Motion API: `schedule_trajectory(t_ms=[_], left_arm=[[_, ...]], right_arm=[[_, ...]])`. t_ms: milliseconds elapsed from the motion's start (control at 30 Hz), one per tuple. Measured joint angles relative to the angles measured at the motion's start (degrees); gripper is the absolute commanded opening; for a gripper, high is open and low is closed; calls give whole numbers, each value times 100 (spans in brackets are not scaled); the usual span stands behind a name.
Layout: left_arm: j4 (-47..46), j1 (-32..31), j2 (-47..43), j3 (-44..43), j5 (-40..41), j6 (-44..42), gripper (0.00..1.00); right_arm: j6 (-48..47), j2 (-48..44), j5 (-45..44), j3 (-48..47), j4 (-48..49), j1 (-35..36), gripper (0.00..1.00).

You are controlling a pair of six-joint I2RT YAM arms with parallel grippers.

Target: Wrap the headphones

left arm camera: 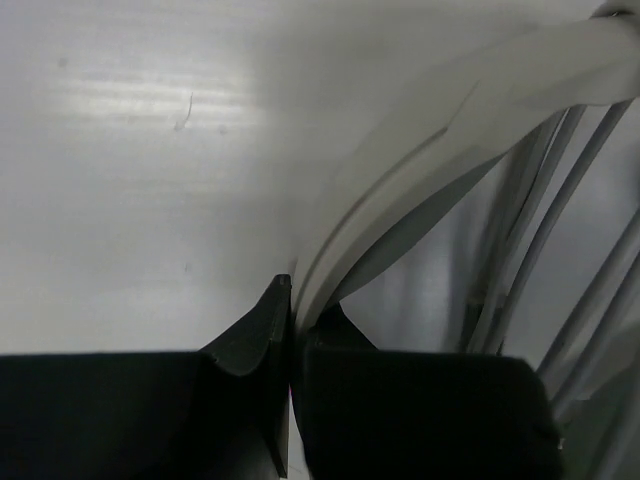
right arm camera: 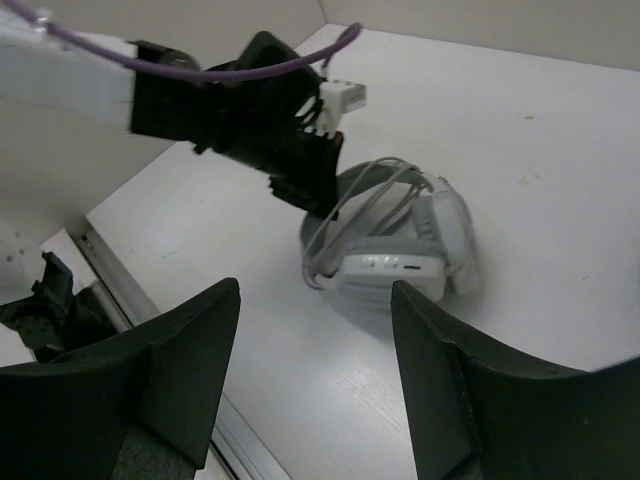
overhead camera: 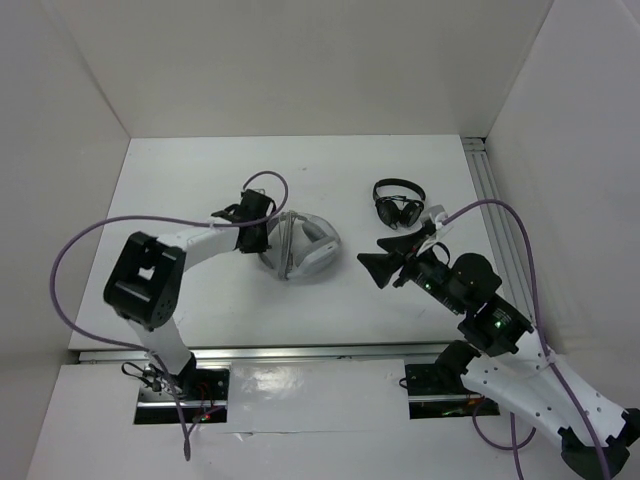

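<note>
The thin grey cable (overhead camera: 286, 243) is looped across the light grey headphones. I should keep moving the headphones' headband with my left gripper toward the open space (overhead camera: 310, 194) behind and let go there.
The light grey headphones (overhead camera: 303, 250) lie folded mid-table with the thin grey cable (right arm camera: 352, 212) looped over them. My left gripper (overhead camera: 267, 238) is at their left side, shut on the edge of the white headband (left arm camera: 450, 110); the pinched band runs up from between the fingertips (left arm camera: 270, 320), with cable strands (left arm camera: 560, 210) beside it. My right gripper (overhead camera: 371, 270) is open and empty, a short way right of the headphones and pointing at them. In the right wrist view the headphones (right arm camera: 405, 250) sit beyond the gripper (right arm camera: 315, 300), and the left gripper (right arm camera: 300, 170) is on their far side.
Small black headphones (overhead camera: 398, 205) lie at the back right, behind my right gripper. A metal rail (overhead camera: 495, 215) runs along the table's right edge. White walls enclose the table on three sides.
</note>
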State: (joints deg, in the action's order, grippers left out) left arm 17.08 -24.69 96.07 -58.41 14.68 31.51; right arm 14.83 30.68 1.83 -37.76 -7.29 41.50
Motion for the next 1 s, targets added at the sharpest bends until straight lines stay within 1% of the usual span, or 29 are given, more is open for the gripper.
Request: schedule_trajectory(t_ms=[133, 333, 367, 400, 433, 467, 500, 533, 567, 600, 633, 833, 1000], left_arm=[[-275, 337, 916, -697, -520, -57, 0], [-426, 413, 1438, -1296, -667, -181, 0], [-431, 424, 1480, -1340, -688, -184, 0], [-426, 442, 1519, -1392, -723, -195, 0], [-404, 461, 1561, -1456, -756, -214, 0], [-367, 481, 1620, -1539, -778, -223, 1], [-302, 494, 1685, -1657, -804, -238, 3], [-273, 507, 1749, -1755, -815, -245, 10], [-243, 509, 1792, -1821, -813, -232, 35], [-205, 509, 1805, -1851, -802, -214, 76], [-199, 509, 1805, -1849, -787, -129, 100], [-98, 505, 1600, -1696, -680, 94, 100], [184, 503, 1099, -1266, -658, 240, 100]], right_arm=[[2, 76, 321, 72, 131, 11, 71], [0, 101, 507, 205, 203, 37, 72], [0, 107, 518, 219, 210, 37, 74], [0, 125, 529, 221, 208, 37, 78], [4, 151, 535, 221, 214, 37, 87], [7, 188, 553, 221, 214, 37, 90], [-9, 236, 568, 219, 210, 37, 100], [-2, 299, 575, 214, 201, 37, 100], [2, 343, 566, 212, 190, 37, 100], [9, 380, 551, 205, 181, 37, 100], [26, 431, 518, 195, 157, 37, 100], [107, 535, 439, -74, -98, 37, 100], [157, 461, 409, -308, -140, 37, 100]])
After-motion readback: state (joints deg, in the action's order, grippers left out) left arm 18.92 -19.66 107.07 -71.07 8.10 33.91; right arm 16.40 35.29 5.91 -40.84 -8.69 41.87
